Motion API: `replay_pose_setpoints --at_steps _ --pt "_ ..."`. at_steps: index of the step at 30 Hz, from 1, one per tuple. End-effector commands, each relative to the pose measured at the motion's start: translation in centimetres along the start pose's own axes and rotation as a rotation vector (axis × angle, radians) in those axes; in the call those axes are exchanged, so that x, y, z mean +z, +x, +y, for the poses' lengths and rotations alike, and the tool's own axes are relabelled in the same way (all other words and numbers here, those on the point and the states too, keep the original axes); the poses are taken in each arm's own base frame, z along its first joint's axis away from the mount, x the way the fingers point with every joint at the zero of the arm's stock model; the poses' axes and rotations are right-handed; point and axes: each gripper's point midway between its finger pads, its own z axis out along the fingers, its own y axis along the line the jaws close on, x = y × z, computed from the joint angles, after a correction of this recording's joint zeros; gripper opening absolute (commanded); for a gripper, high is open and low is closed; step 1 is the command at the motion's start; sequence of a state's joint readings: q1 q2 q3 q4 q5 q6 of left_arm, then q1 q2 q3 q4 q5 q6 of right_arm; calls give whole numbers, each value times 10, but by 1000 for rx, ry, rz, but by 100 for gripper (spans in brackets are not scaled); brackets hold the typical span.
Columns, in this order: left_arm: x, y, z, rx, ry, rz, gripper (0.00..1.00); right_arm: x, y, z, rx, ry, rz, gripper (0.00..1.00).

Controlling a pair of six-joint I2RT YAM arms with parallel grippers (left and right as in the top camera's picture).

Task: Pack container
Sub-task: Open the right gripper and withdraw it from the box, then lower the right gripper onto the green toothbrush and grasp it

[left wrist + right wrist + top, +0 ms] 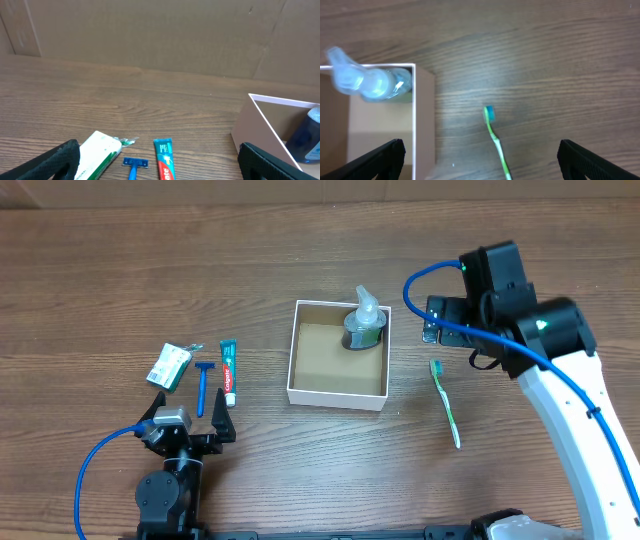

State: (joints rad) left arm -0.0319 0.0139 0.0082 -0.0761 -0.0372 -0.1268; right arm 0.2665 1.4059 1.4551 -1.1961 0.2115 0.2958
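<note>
The green toothbrush (441, 389) is clear of the container and points between my open fingers. My right gripper should keep going down until my fingers are on either side of the toothbrush's handle (447, 408).
The container (336, 393) is a square white-walled box with a brown inside at the table's middle. A clear pump bottle (364, 323) stands in its back right corner, also seen in the right wrist view (370, 82). A green toothbrush (445, 402) lies right of the box and shows in the right wrist view (496, 140). A toothpaste tube (229, 372), a blue razor (204, 384) and a green-white packet (170, 366) lie left of the box. My left gripper (187, 428) is open and empty, near the front edge in front of those three. My right gripper (440, 320) is open and empty, above the toothbrush.
A cardboard wall (160, 35) stands behind the table's far edge. The container's back left corner (260, 125) shows at the right of the left wrist view. Bare wood lies between the box and the toothpaste.
</note>
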Motion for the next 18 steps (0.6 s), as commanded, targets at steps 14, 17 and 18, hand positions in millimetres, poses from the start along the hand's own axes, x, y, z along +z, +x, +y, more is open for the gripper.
replay_pose_setpoints --at_steps 14,17,18 --pt "0 -1 0 14 5 -8 100 107 90 -21 24 47 81 100" --pt "0 -1 0 14 5 -8 100 115 101 -24 23 53 96 100" --pt "0 -1 0 14 5 -8 100 119 106 -26 22 59 102 100"
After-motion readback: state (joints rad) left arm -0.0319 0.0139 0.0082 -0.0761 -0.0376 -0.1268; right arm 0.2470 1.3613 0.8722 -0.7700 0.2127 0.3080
